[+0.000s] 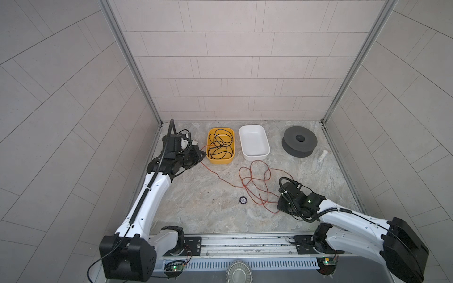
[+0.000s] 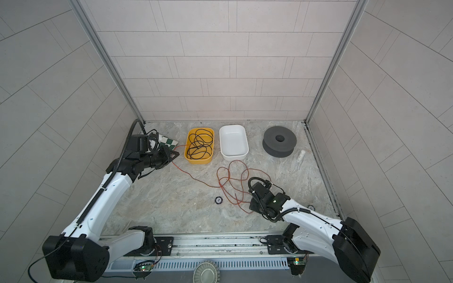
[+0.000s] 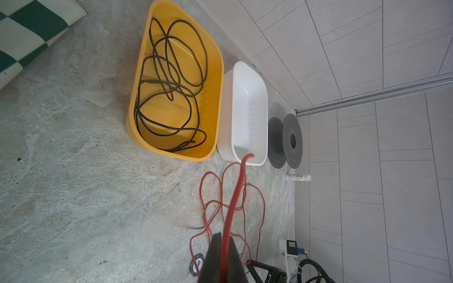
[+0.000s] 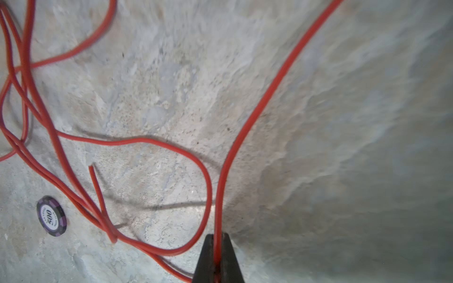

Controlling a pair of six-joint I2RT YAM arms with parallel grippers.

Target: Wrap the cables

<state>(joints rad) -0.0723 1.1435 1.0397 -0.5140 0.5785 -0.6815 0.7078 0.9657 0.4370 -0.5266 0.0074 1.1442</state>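
Note:
The red wire is lying in crossed loops (image 1: 255, 178) near the white tray, so the robot's left gripper should move back while the right gripper pulls its piece of the wire (image 1: 282, 170) clear before wrapping.
The cables are one thin red wire (image 1: 245, 186) lying in loose loops mid-table. One strand runs left to my left gripper (image 1: 202, 154), which hovers beside the yellow tray. In the left wrist view the left gripper (image 3: 224, 236) is shut on the red wire (image 3: 239, 186), whose short free end sticks out from the pads toward the trays. My right gripper (image 1: 280, 203) sits low at the right edge of the loops. Seen from the right wrist, this gripper (image 4: 217, 236) is shut on another strand of the wire (image 4: 246, 127). A free wire end (image 4: 92, 169) lies on the table.
A yellow tray (image 1: 220, 161) holds a coiled thin black cable (image 1: 220, 144). Beside it stands a white tray (image 1: 256, 156), then a grey spool (image 1: 299, 142) and a small white tube (image 1: 322, 155). A purple poker chip (image 1: 242, 200) lies near the loops. A checked cloth (image 2: 169, 142) lies by the left arm.

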